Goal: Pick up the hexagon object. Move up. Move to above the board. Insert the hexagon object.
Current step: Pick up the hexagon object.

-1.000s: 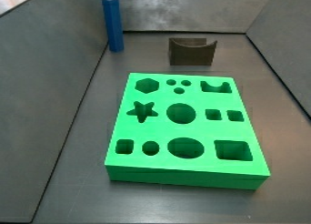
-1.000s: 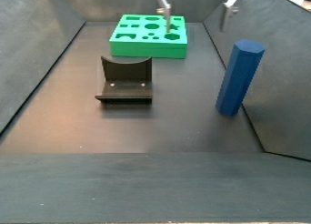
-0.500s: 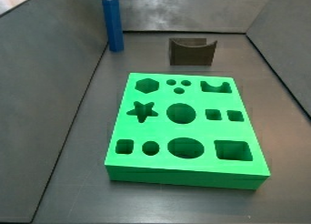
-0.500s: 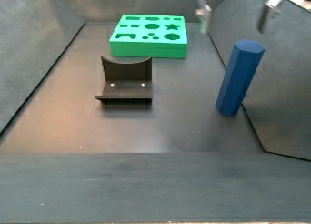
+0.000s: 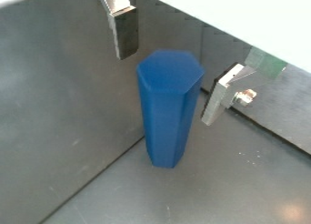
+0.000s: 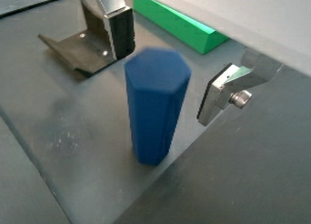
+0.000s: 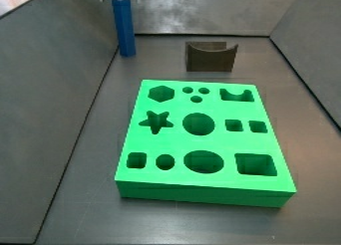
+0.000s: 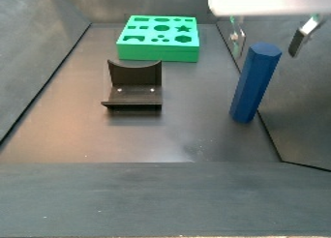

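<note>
The green board (image 7: 204,142) is lying flat and has open floor (image 7: 102,139) around it. The board will slide a bit when I put in the hexagon object.
The hexagon object (image 8: 255,82) is a tall blue post standing upright on the dark floor near a side wall; it also shows in a side view (image 7: 123,26). My gripper (image 8: 272,39) is open just above its top, with one finger on each side. In both wrist views the post (image 5: 168,105) (image 6: 158,105) stands between my silver fingers (image 5: 125,32) (image 6: 118,32), and neither finger touches it. The green board (image 7: 200,139) with shaped holes lies flat, well away from the post, and shows in another side view (image 8: 161,37) and a wrist view (image 6: 183,27).
The dark fixture (image 8: 134,84) stands on the floor between the board and the post's side, and shows in a side view (image 7: 210,56) and a wrist view (image 6: 79,50). Grey walls enclose the floor, and one wall runs close beside the post.
My gripper has moved from above the floor beside the blue post across to above the post and come lower. The post, board and fixture have not moved.
</note>
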Available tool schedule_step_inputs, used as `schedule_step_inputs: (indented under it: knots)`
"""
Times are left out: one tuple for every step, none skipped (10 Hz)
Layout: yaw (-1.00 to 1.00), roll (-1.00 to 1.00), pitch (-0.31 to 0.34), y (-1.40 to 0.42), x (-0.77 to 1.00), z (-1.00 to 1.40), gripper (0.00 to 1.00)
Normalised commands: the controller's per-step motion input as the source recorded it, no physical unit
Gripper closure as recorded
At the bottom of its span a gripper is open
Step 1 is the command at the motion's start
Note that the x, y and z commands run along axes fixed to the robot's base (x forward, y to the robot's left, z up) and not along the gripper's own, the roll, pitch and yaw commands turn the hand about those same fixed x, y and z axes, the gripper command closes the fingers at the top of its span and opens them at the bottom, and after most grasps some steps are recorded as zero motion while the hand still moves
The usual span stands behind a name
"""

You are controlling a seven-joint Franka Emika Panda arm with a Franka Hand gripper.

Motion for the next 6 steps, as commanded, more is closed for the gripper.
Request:
schedule_step_inputs:
  knots:
    - [0.57, 0.03, -0.266, 0.0, -0.12, -0.61, 0.0]
    - [0.3, 0.0, -0.157, 0.07, -0.01, -0.27, 0.0]
    - [0.0, 0.0, 0.0, 0.0, 0.0, 0.0, 0.0]
    - [0.0, 0.0, 0.0, 0.0, 0.0, 0.0, 1.0]
    - [0.0, 0.0, 0.0, 0.0, 0.0, 0.0, 1.0]
    - [0.0, 0.0, 0.0, 0.0, 0.0, 0.0, 1.0]
